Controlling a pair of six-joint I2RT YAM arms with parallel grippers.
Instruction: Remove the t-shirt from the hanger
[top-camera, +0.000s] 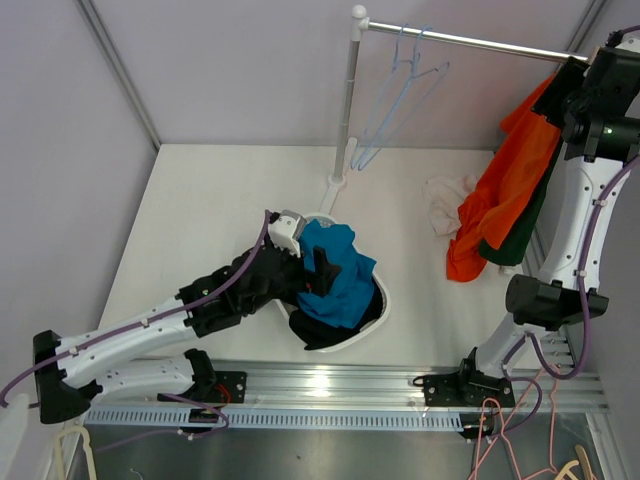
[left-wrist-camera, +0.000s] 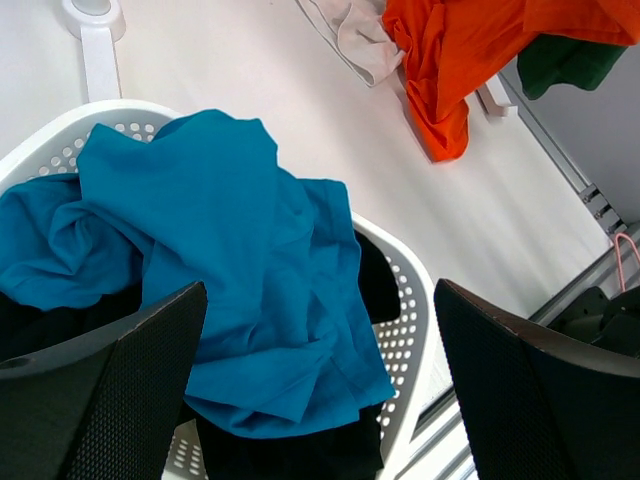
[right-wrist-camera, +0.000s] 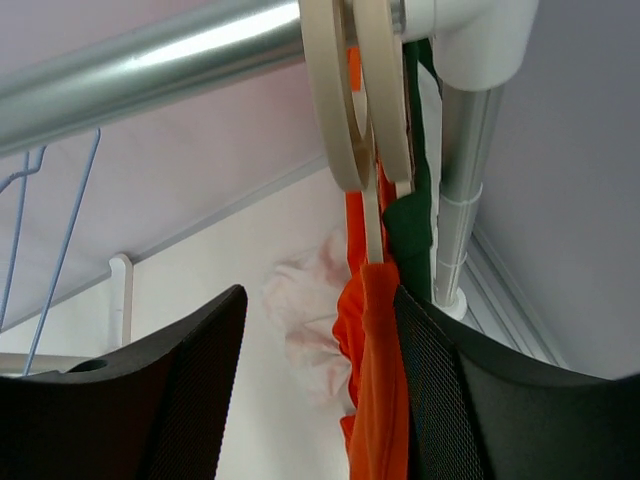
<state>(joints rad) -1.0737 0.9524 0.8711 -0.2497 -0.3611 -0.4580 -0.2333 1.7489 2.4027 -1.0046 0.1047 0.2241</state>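
Note:
I go on moving my right gripper toward the hook (right-wrist-camera: 337, 110) before I close it just under the hook, because the cream hanger's neck (right-wrist-camera: 373, 222) above the orange t-shirt is still beyond the tips of its open fingers.
An orange t-shirt (top-camera: 505, 185) hangs on a cream hanger (right-wrist-camera: 345, 90) at the right end of the rail (top-camera: 470, 42), with a dark green t-shirt (top-camera: 520, 235) on a second hanger beside it. My right gripper (top-camera: 580, 85) is up at that end of the rail. In the right wrist view it (right-wrist-camera: 318, 300) is open, and the orange t-shirt (right-wrist-camera: 375, 380) hangs between the fingers, against the right finger (right-wrist-camera: 440, 400). My left gripper (top-camera: 322, 268) is open and empty above a blue garment (left-wrist-camera: 230, 230) in a white basket (left-wrist-camera: 400, 300).
Light blue wire hangers (top-camera: 400, 90) hang bare near the rail's left end, by the rack's upright post (top-camera: 348, 110). A white-pink garment (top-camera: 448, 200) lies crumpled on the table. The basket (top-camera: 383, 300) also holds a black garment (top-camera: 325, 330). White walls close in the table.

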